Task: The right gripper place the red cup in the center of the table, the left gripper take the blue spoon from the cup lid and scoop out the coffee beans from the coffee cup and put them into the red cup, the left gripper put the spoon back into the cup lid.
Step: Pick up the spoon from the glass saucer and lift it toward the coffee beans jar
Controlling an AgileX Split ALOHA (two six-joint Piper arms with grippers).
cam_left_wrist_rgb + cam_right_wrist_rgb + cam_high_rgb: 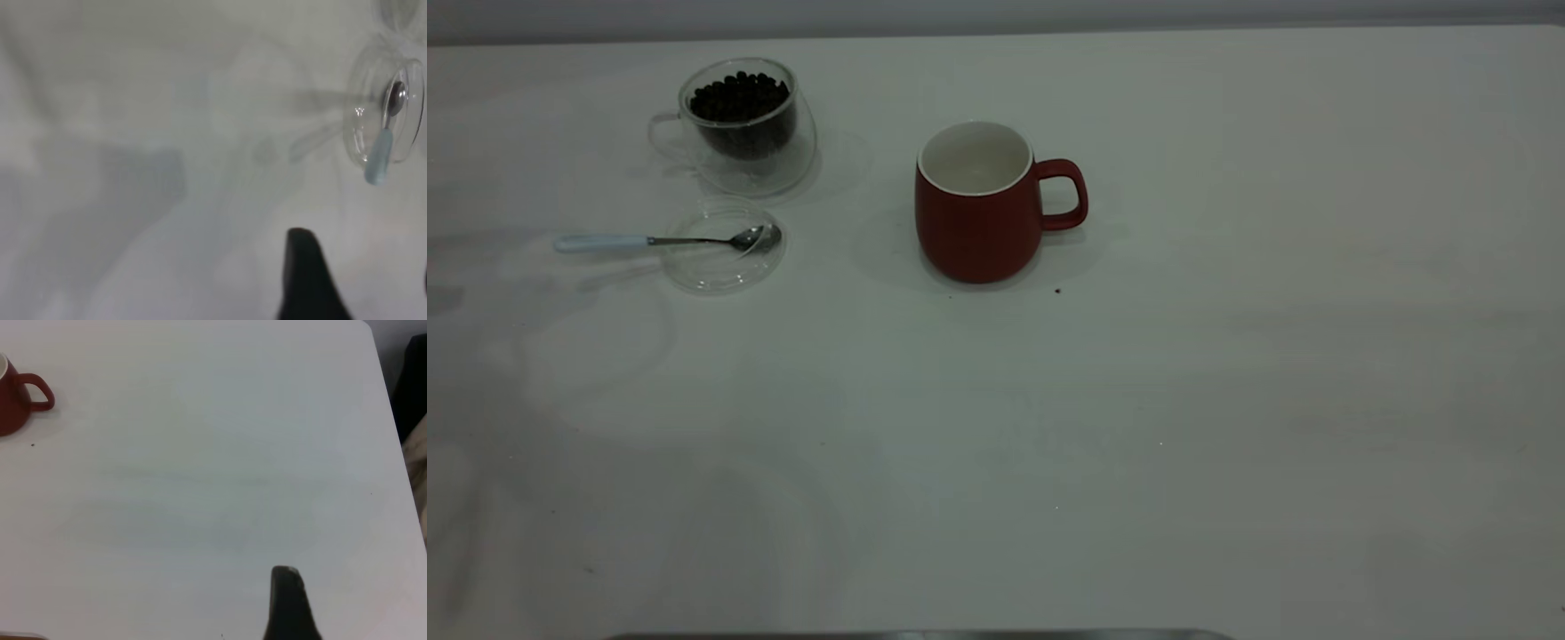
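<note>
I keep my left gripper moving toward the blue spoon's handle until its fingers can close around it, because the spoon's handle sticks out free past the glass saucer.
The red cup stands upright near the middle of the table, white inside, handle to the right; its edge also shows in the right wrist view. At the back left the coffee cup holds the coffee beans. In front of it the blue spoon rests with its bowl in the glass saucer and its handle sticking out left. The left gripper hovers open over bare table, well away from the spoon and saucer. The right gripper is open, far from the red cup. Neither gripper shows in the exterior view.
One stray bean lies on the table just right of the red cup's base. The table's edge shows in the right wrist view, with dark and pale things beyond it. White tabletop spreads across the front and right.
</note>
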